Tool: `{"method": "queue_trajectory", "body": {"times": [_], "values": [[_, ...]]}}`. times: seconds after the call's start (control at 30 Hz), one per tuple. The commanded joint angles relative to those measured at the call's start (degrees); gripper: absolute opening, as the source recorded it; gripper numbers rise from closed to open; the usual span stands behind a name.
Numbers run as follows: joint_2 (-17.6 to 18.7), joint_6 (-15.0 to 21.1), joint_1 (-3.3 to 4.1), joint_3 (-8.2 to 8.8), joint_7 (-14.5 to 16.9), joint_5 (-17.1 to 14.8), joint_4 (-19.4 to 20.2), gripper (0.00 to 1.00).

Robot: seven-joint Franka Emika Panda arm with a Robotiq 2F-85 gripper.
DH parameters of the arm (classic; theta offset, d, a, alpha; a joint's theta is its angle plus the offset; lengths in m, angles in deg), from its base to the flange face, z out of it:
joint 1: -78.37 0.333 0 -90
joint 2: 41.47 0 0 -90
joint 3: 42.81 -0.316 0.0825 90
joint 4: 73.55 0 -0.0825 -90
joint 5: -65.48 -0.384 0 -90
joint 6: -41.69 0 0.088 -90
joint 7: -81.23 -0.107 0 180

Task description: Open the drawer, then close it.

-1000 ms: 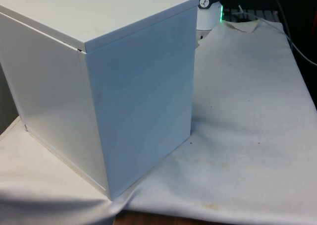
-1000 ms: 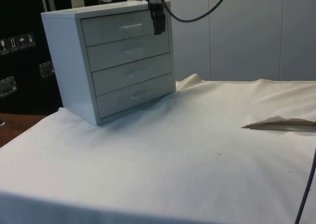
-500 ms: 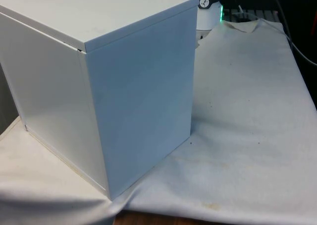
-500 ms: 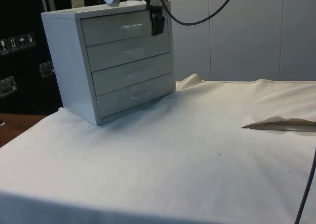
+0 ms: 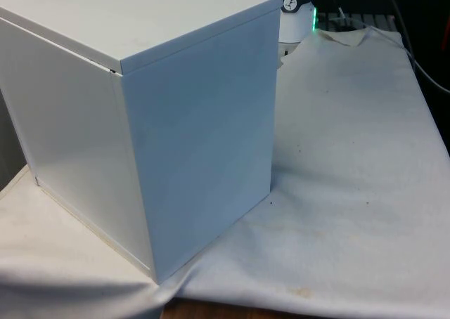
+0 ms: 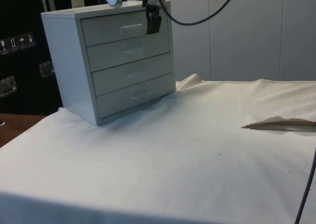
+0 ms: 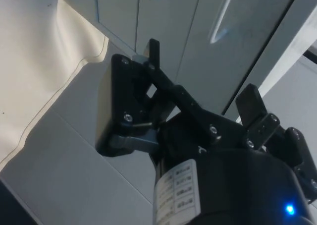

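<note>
The white chest (image 5: 200, 143) has its base just resting on rumpled cloth (image 5: 172, 273), so it will move a little toward me when I pull the top drawer open.
A white chest of four drawers (image 6: 118, 71) stands on the cloth with every drawer shut; in the front view the chest (image 5: 140, 122) turns its plain back and side. The top drawer (image 6: 113, 30) has a slim metal handle (image 6: 131, 25). In front of that drawer's right part, just right of the handle, hangs my black gripper (image 6: 153, 24). In the wrist view the gripper (image 7: 203, 71) is open, its fingers (image 7: 154, 49) apart with nothing between them, and the top drawer's handle (image 7: 223, 17) lies a little ahead of them.
The white cloth (image 6: 197, 150) spreads wide in front of the chest. A raised fold of cloth (image 6: 279, 123) lies at the side view's right. A black cable (image 6: 207, 14) hangs from the arm above the chest.
In the side view my gripper has shifted a little left along the top drawer's front, towards its handle, and tilted slightly. The drawers have not moved.
</note>
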Motion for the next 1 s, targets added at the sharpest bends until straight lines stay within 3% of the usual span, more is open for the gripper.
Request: {"method": "queue_trajectory", "body": {"times": [0.0,0.4,0.6,0.97], "values": [[-0.11,0.17,-0.06,0.06,-0.11,0.29,0.06,1.0],[0.0,0.34,0.23,-0.17,-2.12,0.0,0.11,1.0],[-0.11,2.98,0.69,-0.46,-5.33,-0.23,0.46,1.0],[0.11,6.53,0.69,-0.34,-7.22,0.34,0.86,1.0]]}}
